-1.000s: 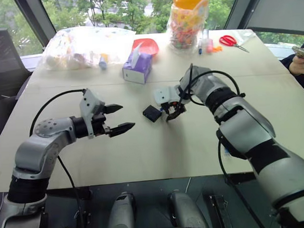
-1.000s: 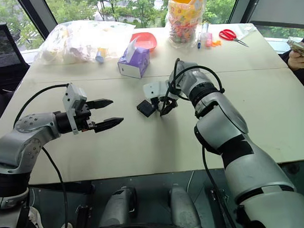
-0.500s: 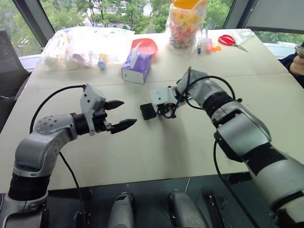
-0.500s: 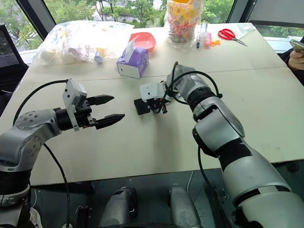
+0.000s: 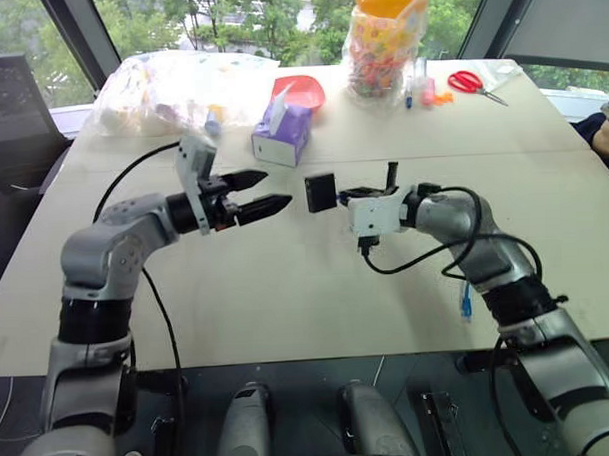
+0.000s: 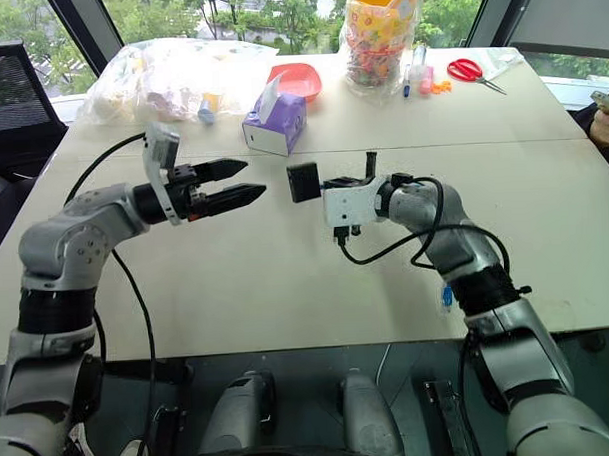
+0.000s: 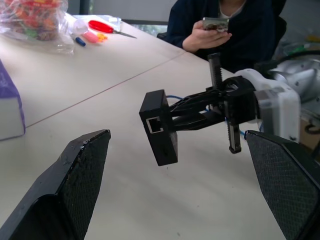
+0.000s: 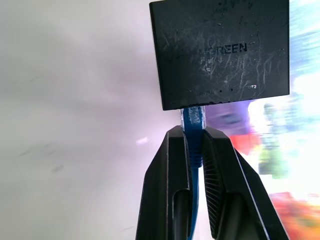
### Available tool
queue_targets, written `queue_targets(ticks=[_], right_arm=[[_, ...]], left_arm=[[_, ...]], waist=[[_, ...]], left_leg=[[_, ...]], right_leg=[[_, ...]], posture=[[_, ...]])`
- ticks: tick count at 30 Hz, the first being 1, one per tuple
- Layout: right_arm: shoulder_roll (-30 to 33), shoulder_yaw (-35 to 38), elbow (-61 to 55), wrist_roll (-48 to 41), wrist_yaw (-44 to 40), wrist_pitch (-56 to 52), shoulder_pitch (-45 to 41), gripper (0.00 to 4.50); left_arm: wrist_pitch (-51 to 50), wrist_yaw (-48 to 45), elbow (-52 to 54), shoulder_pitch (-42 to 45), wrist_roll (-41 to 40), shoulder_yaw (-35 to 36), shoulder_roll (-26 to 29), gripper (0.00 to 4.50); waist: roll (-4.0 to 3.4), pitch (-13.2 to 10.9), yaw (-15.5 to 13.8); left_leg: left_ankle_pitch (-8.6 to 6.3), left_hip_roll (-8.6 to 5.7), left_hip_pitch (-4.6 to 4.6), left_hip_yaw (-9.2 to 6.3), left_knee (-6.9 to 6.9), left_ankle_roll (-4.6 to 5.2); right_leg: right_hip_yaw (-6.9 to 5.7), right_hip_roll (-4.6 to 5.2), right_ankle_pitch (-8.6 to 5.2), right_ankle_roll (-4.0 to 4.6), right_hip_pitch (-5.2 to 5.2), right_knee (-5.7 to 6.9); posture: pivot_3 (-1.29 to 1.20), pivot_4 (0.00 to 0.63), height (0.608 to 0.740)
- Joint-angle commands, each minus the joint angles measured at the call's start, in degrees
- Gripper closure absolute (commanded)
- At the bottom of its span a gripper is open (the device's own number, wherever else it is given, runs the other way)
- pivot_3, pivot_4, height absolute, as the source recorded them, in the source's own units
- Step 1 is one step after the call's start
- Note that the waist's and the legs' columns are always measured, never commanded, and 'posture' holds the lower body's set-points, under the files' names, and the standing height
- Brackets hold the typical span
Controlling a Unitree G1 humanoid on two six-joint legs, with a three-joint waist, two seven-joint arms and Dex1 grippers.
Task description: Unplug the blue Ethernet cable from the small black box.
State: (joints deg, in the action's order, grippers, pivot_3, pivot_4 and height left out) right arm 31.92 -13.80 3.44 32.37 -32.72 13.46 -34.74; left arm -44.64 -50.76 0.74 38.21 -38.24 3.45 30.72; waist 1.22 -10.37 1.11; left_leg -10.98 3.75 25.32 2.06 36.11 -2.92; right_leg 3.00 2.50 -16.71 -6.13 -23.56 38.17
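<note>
I can see that the small black box hangs only from the plug [image 8: 193,118], so I should hold the box [image 7: 159,128] tight with my left gripper before my right gripper opens, turns and takes the plug again.
The small black box [image 5: 320,191] hangs in the air above the table, one port facing my left gripper [image 5: 275,188]. That gripper is open, level, and a short way from the box. In the left wrist view the box [image 7: 159,127] sits between its two spread fingers [image 7: 75,185]. My right gripper [image 5: 336,195] is shut on the blue Ethernet cable [image 8: 192,120] right at the plug, which is still seated in the box [image 8: 220,52]. The box hangs from that plug alone. More of the cable [image 5: 466,300] lies on the table beside my right forearm, near the front edge.
At the back of the table [image 5: 287,289] stand a purple tissue box [image 5: 281,134], a red bowl [image 5: 302,90], a clear bag [image 5: 170,88], a jar of sweets [image 5: 383,35] and red scissors [image 5: 469,81]. A person holding a phone [image 7: 216,23] sits at the far right.
My right gripper has shut on the cable at the box, lifted the box off the table and swung level. My left gripper has risen and moved closer to the box, still open.
</note>
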Motion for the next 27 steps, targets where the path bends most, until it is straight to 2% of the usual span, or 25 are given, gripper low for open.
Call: queue_targets(ticks=[1,7,18,19,21,22,23,24,27], right_arm=[[-1.94,1.70,-9.21,5.57,8.72,-1.97,4.32,4.46],[-3.36,-0.63,-13.61,8.58,10.03,-2.86,7.03,4.46],[-2.48,-1.70,-14.37,6.89,8.47,-0.87,6.92,4.46],[-2.47,-1.63,-14.60,6.83,8.31,-0.86,6.95,4.50],[-2.44,-1.52,-15.09,6.66,7.98,-0.81,7.04,4.50],[-2.45,-1.49,-15.25,6.60,7.84,-0.82,7.02,4.50],[-2.45,-1.46,-15.32,6.57,7.72,-0.84,6.98,4.50],[-2.39,-1.34,-15.35,6.54,7.54,-0.92,6.72,4.50],[-2.30,-1.01,-15.40,6.29,7.13,-1.19,5.96,4.50]], left_arm=[[1.31,-2.62,-1.22,1.55,0.93,-1.60,0.01,0.00],[2.14,-3.95,-3.27,3.48,1.90,-2.51,-0.98,0.00],[3.43,-5.34,-3.49,4.87,2.92,-3.35,-3.74,0.00],[3.78,-5.29,-3.42,4.69,3.14,-3.46,-3.89,0.54],[4.06,-5.03,-3.38,4.51,3.20,-3.54,-4.21,1.16],[4.08,-5.03,-3.27,4.43,3.13,-3.61,-4.33,1.16],[4.18,-5.04,-3.16,4.34,3.25,-3.77,-4.38,1.74],[4.43,-5.05,-3.11,4.19,3.63,-4.07,-4.39,1.81],[4.68,-5.18,-3.09,3.93,4.22,-4.39,-4.27,2.85]], waist=[[0.02,0.01,-0.20],[0.03,0.01,-0.31],[0.03,0.01,-0.27],[0.03,0.01,-0.27],[0.03,0.01,-0.27],[0.03,0.01,-0.27],[0.03,0.01,-0.28],[0.03,0.01,-0.27],[0.03,0.01,-0.29]], left_leg=[[0.00,0.00,0.00,-0.01,0.00,0.00],[0.00,-0.03,0.05,0.00,0.05,0.00],[0.01,-0.03,0.03,-0.03,0.05,0.01],[0.01,-0.03,0.02,-0.03,0.05,0.01],[0.01,-0.03,0.02,-0.03,0.05,0.01],[0.01,-0.03,0.02,-0.03,0.05,0.01],[0.01,-0.02,0.02,-0.03,0.05,0.01],[0.01,-0.02,0.02,-0.03,0.04,0.01],[0.01,-0.02,0.02,-0.03,0.06,0.01]], right_leg=[[-0.01,0.00,0.00,0.00,0.02,-0.01],[0.00,0.04,-0.01,0.01,0.04,-0.05],[-0.01,0.02,-0.01,0.01,0.08,-0.05],[-0.01,0.02,-0.01,0.01,0.08,-0.05],[-0.01,0.02,-0.01,0.01,0.08,-0.05],[-0.01,0.02,-0.01,0.01,0.08,-0.05],[-0.01,0.02,-0.01,0.01,0.08,-0.05],[-0.01,0.02,-0.01,0.01,0.08,-0.05],[-0.01,0.02,-0.01,0.01,0.08,-0.05]], posture=[[0.00,0.150,0.735],[0.00,0.150,0.735],[0.00,0.150,0.735],[0.00,0.150,0.735],[0.00,0.150,0.735],[0.00,0.150,0.735],[0.00,0.150,0.735],[0.00,0.150,0.735],[0.00,0.150,0.735]])
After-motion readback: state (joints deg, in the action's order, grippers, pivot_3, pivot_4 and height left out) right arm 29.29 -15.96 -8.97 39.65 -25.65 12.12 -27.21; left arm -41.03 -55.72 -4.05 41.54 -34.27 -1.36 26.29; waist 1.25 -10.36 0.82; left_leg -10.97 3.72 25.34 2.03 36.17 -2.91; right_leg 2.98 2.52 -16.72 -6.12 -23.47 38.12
